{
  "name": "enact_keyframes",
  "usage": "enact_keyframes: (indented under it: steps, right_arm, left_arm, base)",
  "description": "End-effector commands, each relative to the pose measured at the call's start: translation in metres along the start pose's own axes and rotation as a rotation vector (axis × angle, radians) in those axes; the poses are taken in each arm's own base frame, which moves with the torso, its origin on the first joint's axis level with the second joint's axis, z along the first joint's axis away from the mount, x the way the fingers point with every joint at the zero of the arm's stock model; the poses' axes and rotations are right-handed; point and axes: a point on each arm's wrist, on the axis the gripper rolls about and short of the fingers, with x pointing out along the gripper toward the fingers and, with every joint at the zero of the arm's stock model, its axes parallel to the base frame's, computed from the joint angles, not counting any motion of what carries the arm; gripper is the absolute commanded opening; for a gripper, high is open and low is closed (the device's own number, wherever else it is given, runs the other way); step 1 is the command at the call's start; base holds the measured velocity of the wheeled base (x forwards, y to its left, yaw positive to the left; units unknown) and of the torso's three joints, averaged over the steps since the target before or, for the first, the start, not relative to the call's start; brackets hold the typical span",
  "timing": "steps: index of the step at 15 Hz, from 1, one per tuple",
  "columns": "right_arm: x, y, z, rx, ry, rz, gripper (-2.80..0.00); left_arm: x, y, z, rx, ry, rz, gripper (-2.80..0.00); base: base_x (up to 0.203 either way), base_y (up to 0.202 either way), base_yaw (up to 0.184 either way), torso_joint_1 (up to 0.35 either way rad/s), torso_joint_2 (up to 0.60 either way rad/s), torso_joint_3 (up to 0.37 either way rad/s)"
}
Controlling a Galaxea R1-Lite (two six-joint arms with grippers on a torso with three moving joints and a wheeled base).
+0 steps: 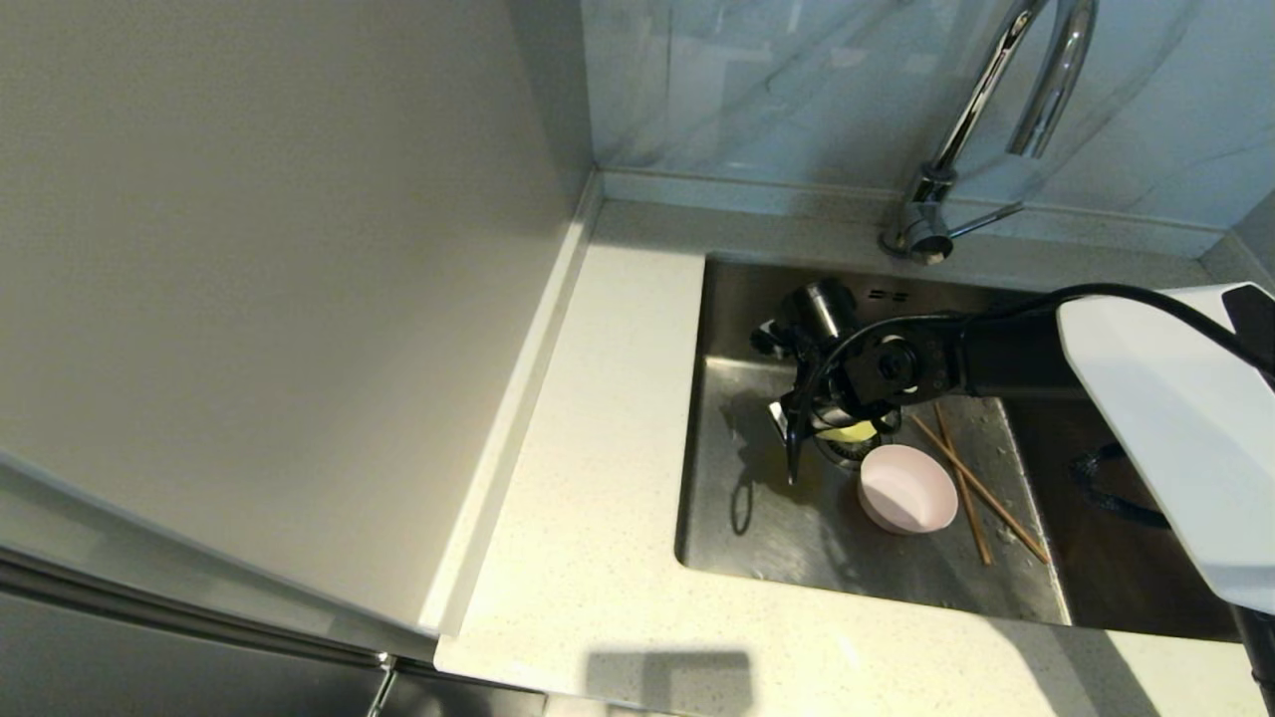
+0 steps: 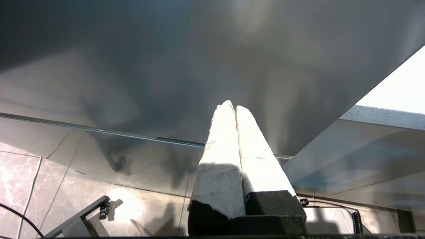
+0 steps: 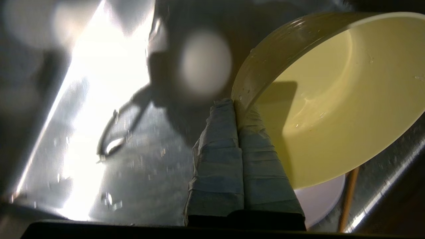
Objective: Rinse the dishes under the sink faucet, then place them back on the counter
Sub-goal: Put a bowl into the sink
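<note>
The yellow-green bowl point(image 1: 851, 431) is hanging over the open basin bottom point(image 1: 825, 488) beside the pink bowl, so my right gripper should keep lowering it until it rests there, and then let go.
My right gripper point(image 3: 236, 104) is down inside the sink point(image 1: 777, 518), shut on the rim of the yellow-green bowl point(image 3: 332, 99). That bowl hangs tilted, just above the drain strainer point(image 1: 847, 455), and in the head view only a sliver of it point(image 1: 849, 432) shows under the wrist. The pink bowl point(image 1: 904, 488) stands upright on the basin floor beside it, also visible below the held bowl point(image 3: 318, 202). The chopsticks point(image 1: 971, 488) lie crossed to its right. The faucet point(image 1: 981, 100) rises behind the sink, lever point(image 1: 986, 219) pointing right. My left gripper point(image 2: 235, 107) is parked in front of the grey cabinet front, higher than the counter top, shut and empty.
The speckled counter point(image 1: 598, 498) runs left of and in front of the sink. A plain grey wall panel point(image 1: 249, 299) rises along its left side. My right arm's white cover point(image 1: 1165, 428) hangs over the sink's right part.
</note>
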Motion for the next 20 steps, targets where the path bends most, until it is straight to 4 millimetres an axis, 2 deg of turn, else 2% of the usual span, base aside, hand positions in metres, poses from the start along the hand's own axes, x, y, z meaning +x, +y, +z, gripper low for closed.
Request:
enact_keyframes:
  steps: [1, 4, 11, 20]
  right_arm:
    - [0.014, 0.006, -0.001, 0.012, -0.034, -0.006, -2.80]
    - [0.029, 0.011, -0.009, 0.022, -0.052, -0.011, -2.80]
    - [0.054, 0.007, -0.054, 0.027, 0.009, -0.029, -2.80]
    - [0.065, 0.011, -0.064, 0.006, 0.039, -0.028, -2.80]
  left_arm:
    - [0.000, 0.000, 0.000, 0.000, -0.004, 0.000, -2.80]
    - [0.000, 0.000, 0.000, 0.000, -0.004, 0.000, -2.80]
    - [0.000, 0.000, 0.000, 0.000, -0.004, 0.000, -2.80]
    - [0.000, 0.000, 0.000, 0.000, -0.004, 0.000, -2.80]
  base:
    - [0.000, 0.000, 0.000, 0.000, 0.00, 0.000]
    - [0.000, 0.000, 0.000, 0.000, 0.00, 0.000]
    - [0.000, 0.000, 0.000, 0.000, 0.00, 0.000]
    - [0.000, 0.000, 0.000, 0.000, 0.00, 0.000]
